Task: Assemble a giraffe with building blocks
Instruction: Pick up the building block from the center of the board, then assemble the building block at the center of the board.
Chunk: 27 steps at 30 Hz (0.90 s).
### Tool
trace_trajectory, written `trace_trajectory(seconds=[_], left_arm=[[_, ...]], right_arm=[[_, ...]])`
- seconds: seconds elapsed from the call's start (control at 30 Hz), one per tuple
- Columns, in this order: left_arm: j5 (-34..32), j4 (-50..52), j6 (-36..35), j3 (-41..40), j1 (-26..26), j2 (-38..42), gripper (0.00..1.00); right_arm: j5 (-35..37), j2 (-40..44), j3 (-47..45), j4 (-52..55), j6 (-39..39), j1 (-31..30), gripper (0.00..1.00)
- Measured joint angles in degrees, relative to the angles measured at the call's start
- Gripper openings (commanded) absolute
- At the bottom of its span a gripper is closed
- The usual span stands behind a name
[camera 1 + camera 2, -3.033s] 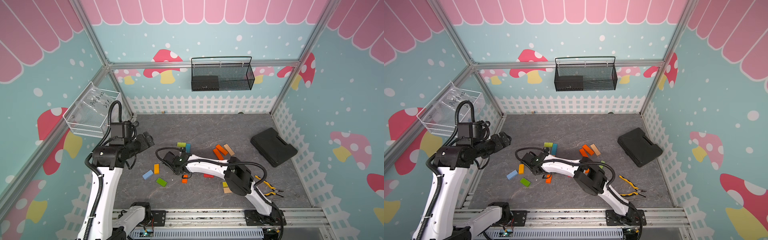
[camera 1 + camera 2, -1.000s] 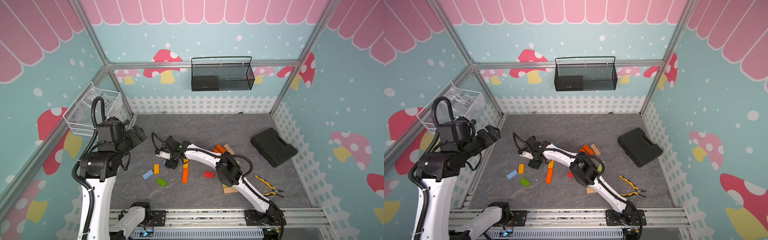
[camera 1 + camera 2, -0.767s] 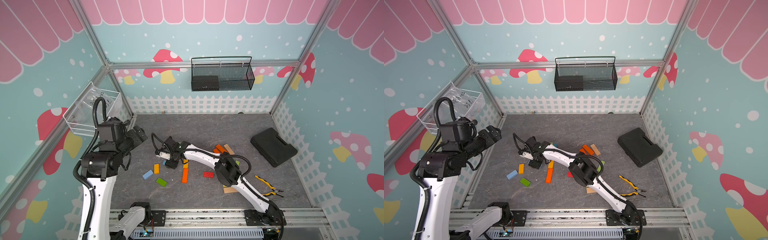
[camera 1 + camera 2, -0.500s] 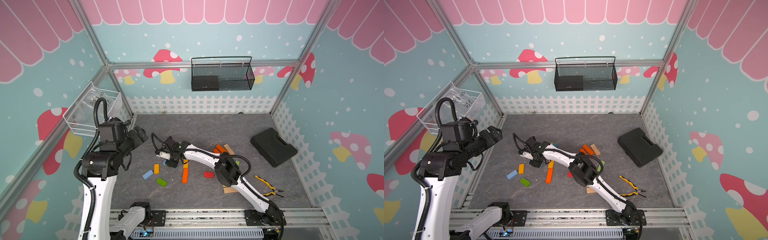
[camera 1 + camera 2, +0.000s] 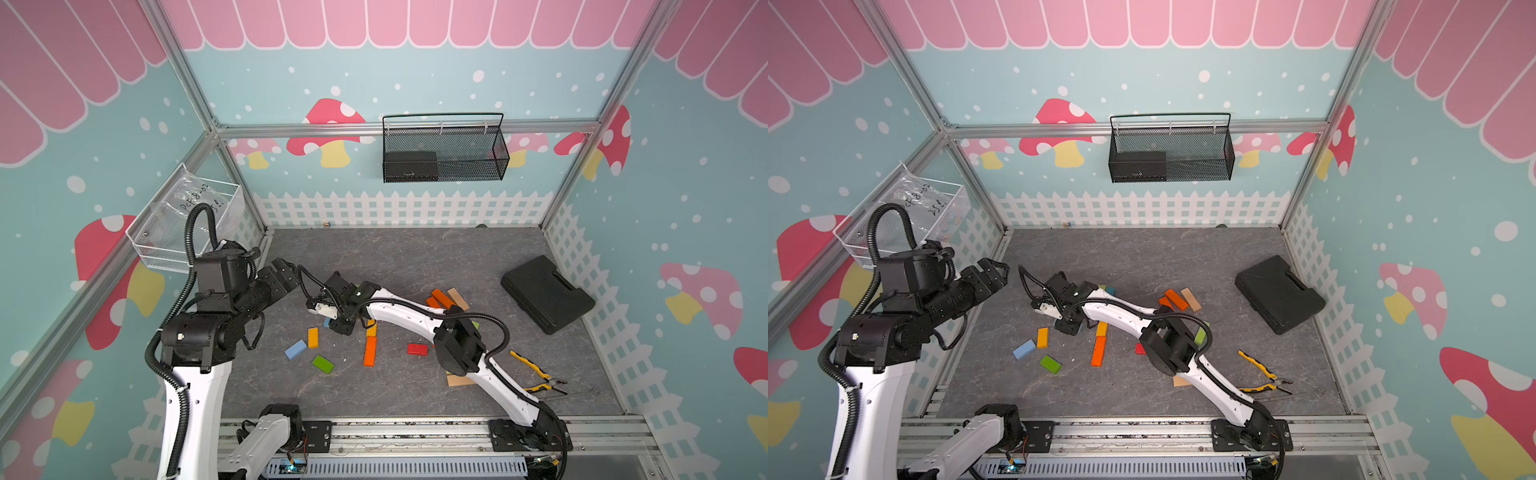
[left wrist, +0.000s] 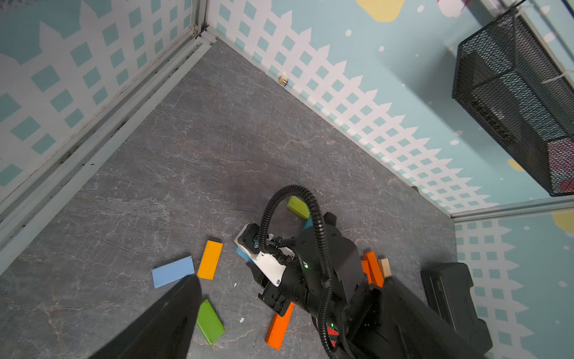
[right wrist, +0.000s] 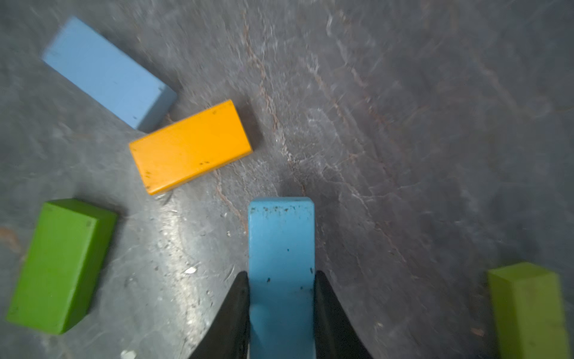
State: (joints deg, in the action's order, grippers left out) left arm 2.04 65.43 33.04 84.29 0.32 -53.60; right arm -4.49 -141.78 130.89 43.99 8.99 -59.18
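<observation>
The robot's right gripper is blocking the space by the yellow-orange block (image 5: 313,338), so it should take the blue block to the long orange block (image 5: 368,356) before the left gripper goes down.
Building blocks lie scattered on the grey floor. In the right wrist view my right gripper (image 7: 281,275) is shut on the sides of a blue block (image 7: 281,248), low over the floor. Close by lie a yellow-orange block (image 7: 189,144), a light blue block (image 7: 108,73), a green block (image 7: 59,264) and a lime block (image 7: 528,310). In both top views the right gripper (image 5: 338,326) (image 5: 1069,326) points down left of centre. My left gripper (image 5: 286,272) (image 6: 290,279) hangs open and empty above the floor, just left of the right wrist.
A long orange block (image 5: 370,351), a red block (image 5: 417,349), and orange and tan blocks (image 5: 444,297) lie around the right arm. A black case (image 5: 546,294) sits at the right, pliers (image 5: 536,376) at the front right. A mesh basket (image 5: 444,149) hangs on the back wall.
The right gripper's jaws have closed onto the blue block. The left arm has stayed almost still over the last second.
</observation>
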Motion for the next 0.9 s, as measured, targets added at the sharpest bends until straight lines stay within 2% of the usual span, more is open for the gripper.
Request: trace_trajectory(seconds=[0.13, 0.3, 0.4, 0.6, 0.73, 0.9], left_arm=[[0.87, -0.15, 0.2, -0.17, 0.0, 1.25, 0.94], [2.95, -1.27, 0.66, -2.82, 0.0, 1.79, 0.94], [4.59, -2.29, 1.22, -5.42, 0.0, 1.49, 0.93], [7.48, -4.15, 2.05, -9.84, 0.0, -0.2, 0.93], [8.33, -4.83, 2.36, -10.45, 0.0, -0.85, 0.93], [8.52, -5.44, 2.36, -10.45, 0.0, -0.9, 0.93]], right_arm=[[1.29, 13.29, -10.32, -2.99, 0.59, -0.13, 0.18], [3.17, 36.11, -35.87, -12.74, 3.74, -0.15, 0.16], [4.35, 44.33, -48.43, -16.41, 5.49, -0.2, 0.14], [5.18, 46.49, -64.22, -18.82, 5.95, -0.2, 0.12], [5.03, 46.36, -68.94, -20.02, 5.31, -0.83, 0.12], [4.44, 44.74, -70.07, -23.37, 4.17, -2.01, 0.12]])
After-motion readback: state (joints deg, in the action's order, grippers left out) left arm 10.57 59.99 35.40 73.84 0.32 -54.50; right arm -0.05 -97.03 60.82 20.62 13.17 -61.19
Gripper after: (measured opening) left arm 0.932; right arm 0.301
